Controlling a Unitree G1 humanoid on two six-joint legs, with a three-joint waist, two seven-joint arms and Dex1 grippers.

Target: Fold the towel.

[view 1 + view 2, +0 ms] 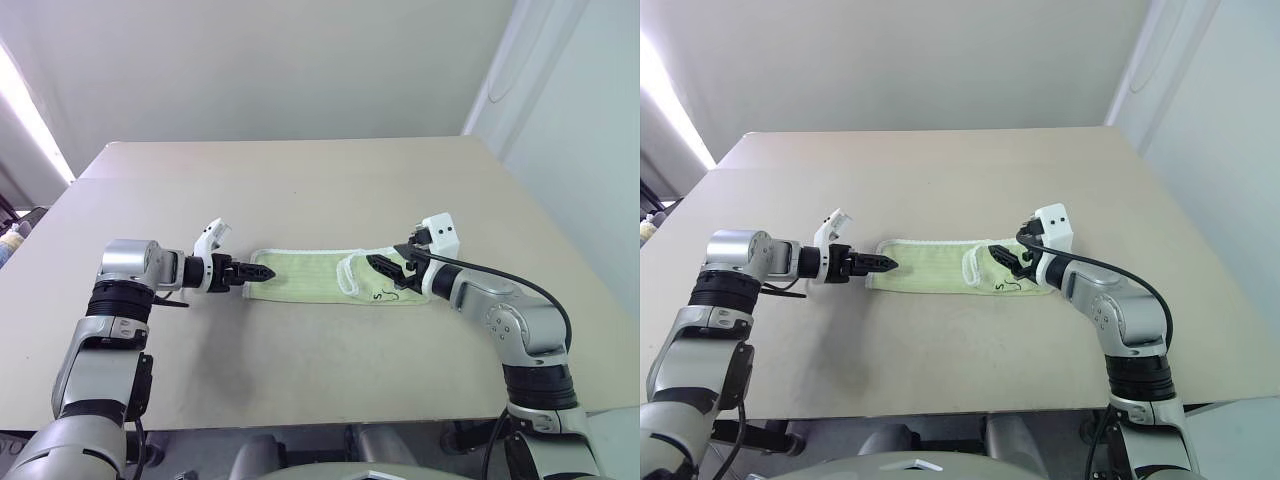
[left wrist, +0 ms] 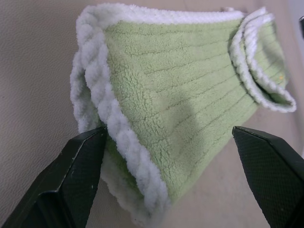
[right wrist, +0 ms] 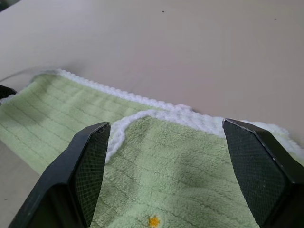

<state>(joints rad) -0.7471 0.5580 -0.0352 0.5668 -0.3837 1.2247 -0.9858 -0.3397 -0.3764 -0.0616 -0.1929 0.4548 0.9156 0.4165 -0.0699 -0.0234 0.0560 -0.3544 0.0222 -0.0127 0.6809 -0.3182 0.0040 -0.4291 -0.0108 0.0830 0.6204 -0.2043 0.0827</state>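
Observation:
I expect the towel to slide along with its flap still folded when I pull the towel's end, because the flap rests on top of the towel.
The towel, light green with whitish edging, lies on the table as a long folded strip running left to right. A flap is folded back over its right part, with a dark embroidered mark near that end. My left gripper is at the strip's left end and is open. In the left wrist view the towel's layered end sits between its spread fingers. My right gripper hovers open over the folded flap, its fingers wide apart and holding nothing.
The beige table reaches back to a pale wall, and its front edge runs just ahead of my arms. A black cable loops along my right forearm. Bare tabletop surrounds the towel on all sides.

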